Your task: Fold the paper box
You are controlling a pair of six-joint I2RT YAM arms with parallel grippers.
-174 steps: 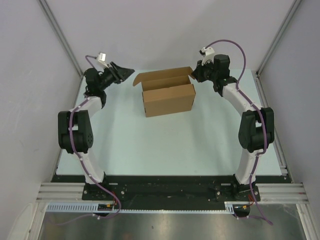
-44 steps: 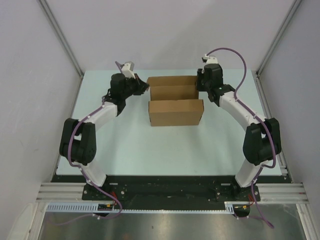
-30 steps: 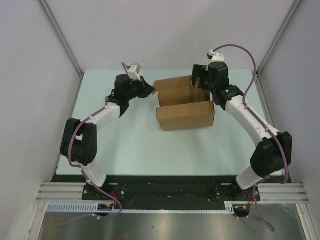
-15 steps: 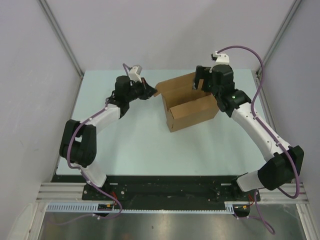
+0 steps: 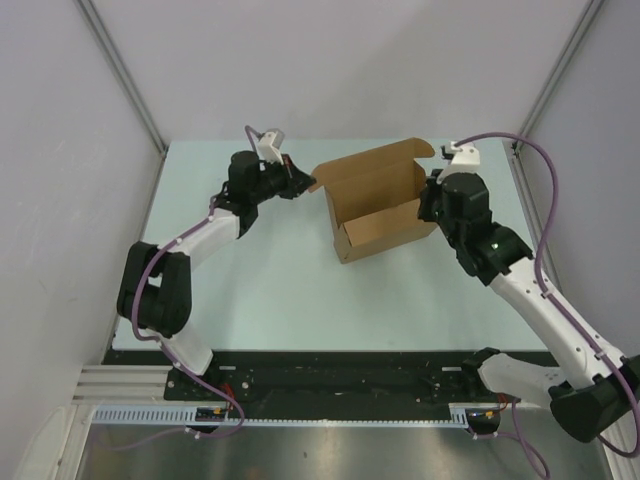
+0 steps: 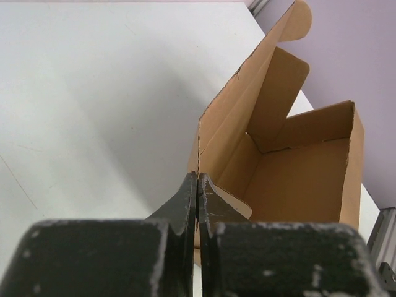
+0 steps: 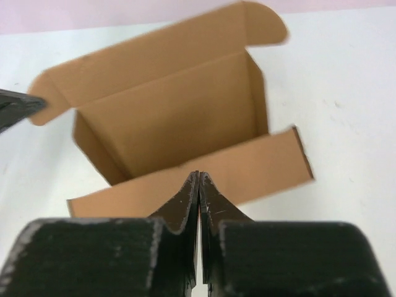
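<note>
I should move my right gripper aside while my left gripper swings the lid over, because my right gripper is hovering by the box's near side, where the raised lid must come down.
The paper box is a brown carton standing open near the back middle of the table, its lid raised behind the cavity. My left gripper is shut on the box's left rear corner. In the left wrist view the left gripper clamps the cardboard edge-on, with the open cavity of the box beyond. My right gripper hovers at the box's right end. In the right wrist view the right gripper is shut, its tips in front of the near wall of the box, with nothing visibly between them.
The pale green table is enclosed by grey walls on both sides and at the back. Metal frame posts run up the corners. A black rail carrying the arm bases lies along the near edge.
My right gripper has let go of the back flap, closed from wide open and moved to the box's right end. The lid now stands up. The left gripper has closed on its corner.
</note>
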